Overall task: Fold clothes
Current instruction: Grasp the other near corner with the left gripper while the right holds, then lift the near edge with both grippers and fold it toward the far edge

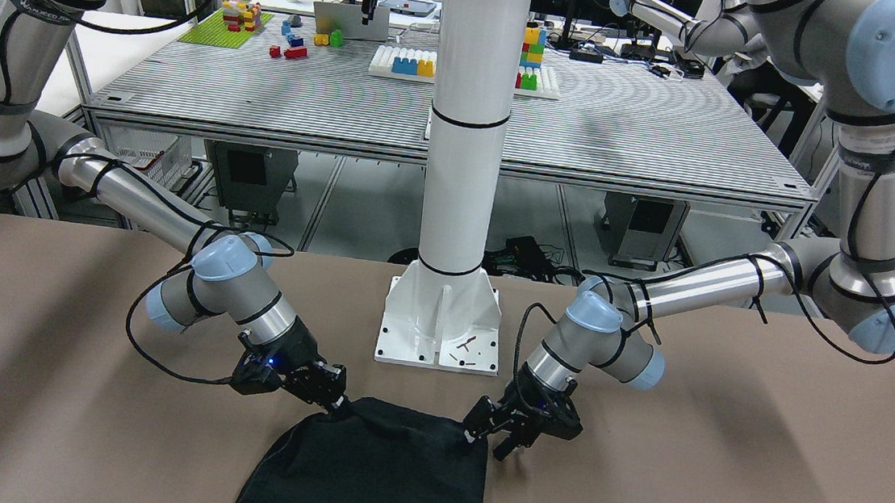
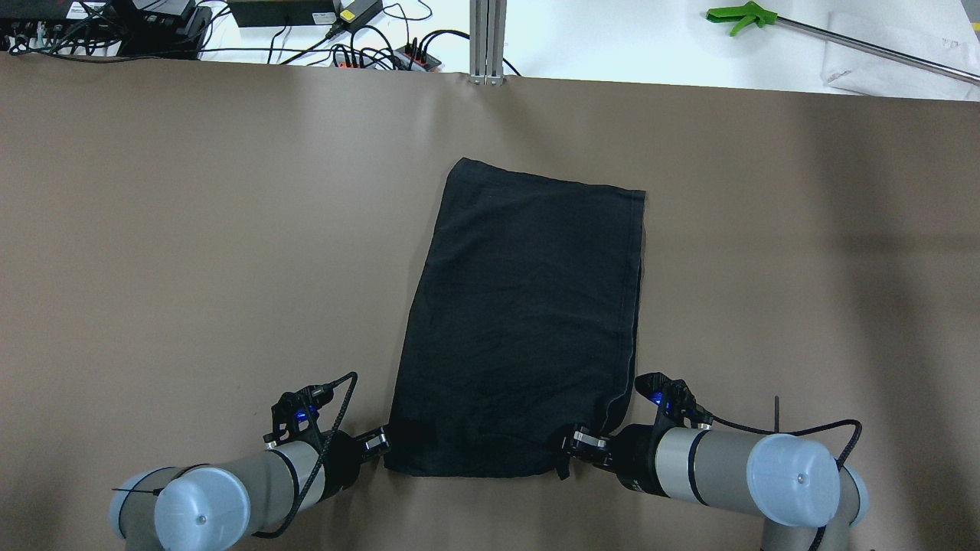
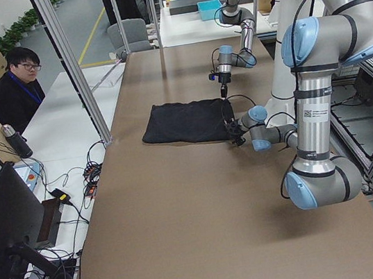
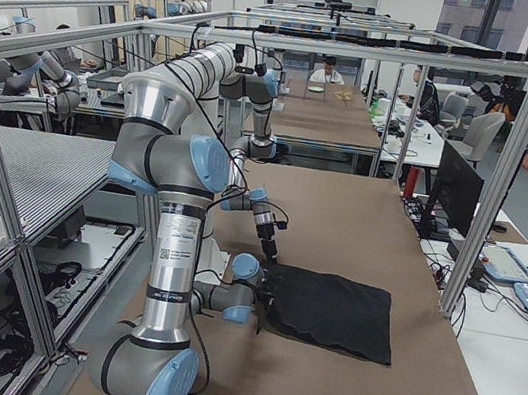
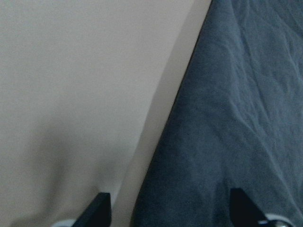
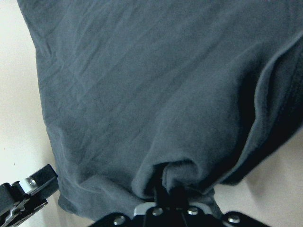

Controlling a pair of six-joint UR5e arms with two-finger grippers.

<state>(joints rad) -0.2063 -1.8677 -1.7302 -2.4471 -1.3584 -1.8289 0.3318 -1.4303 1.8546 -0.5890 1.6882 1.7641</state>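
Observation:
My gripper will make the black garment (image 1: 373, 478) fold over onto itself and lie flat when it carries the garment's edge across, because soft wrinkles (image 5: 246, 120) run beside that edge.
The clothes are one black garment (image 2: 528, 306), lying mostly flat on the brown table (image 2: 191, 229) with its long side running away from me. My right gripper (image 2: 578, 444) is shut on the near right corner. The right wrist view shows the fabric (image 6: 156, 85) bunched up into the closed fingers (image 6: 165, 191). My left gripper (image 2: 379, 442) stands open at the near left corner. In the left wrist view its fingertips (image 5: 100, 208) straddle the garment's edge (image 5: 236, 118), one over bare table and one over cloth. In the front view the right gripper (image 1: 337, 401) pinches a raised corner, while the left gripper (image 1: 492, 440) is spread.
The white pole base (image 1: 441, 324) stands just behind the garment's near edge. Cables and power strips (image 2: 360, 46) lie beyond the far table edge, and a green-handled tool (image 2: 739, 15) at the far right. A person (image 3: 13, 84) sits beside the table.

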